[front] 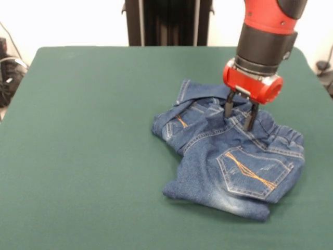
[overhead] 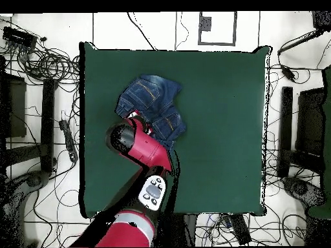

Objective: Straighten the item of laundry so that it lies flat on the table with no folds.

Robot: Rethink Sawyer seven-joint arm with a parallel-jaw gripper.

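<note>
My gripper will make the hidden legs of the blue jeans (front: pixel 210 148) drop open and trail when it lifts the jeans' waistband, because the jeans end in a rounded fold (front: pixel 221 202) below the pocket.
The small blue denim jeans (front: pixel 234 161) lie crumpled and folded over on the dark green table (front: pixel 93 135), right of centre in the front view. A back pocket with orange stitching faces up near the front. My gripper (front: pixel 239 117) stands upright over the waistband area, its two black fingers (front: pixel 229 107) apart and their tips touching the denim. In the overhead view the jeans (overhead: pixel 152 103) lie in the table's (overhead: pixel 220 129) upper left part, and the red arm covers the gripper.
The black pedestal (front: pixel 166 21) stands at the table's far edge. Cables and equipment (overhead: pixel 39 58) lie on the floor around the table.
</note>
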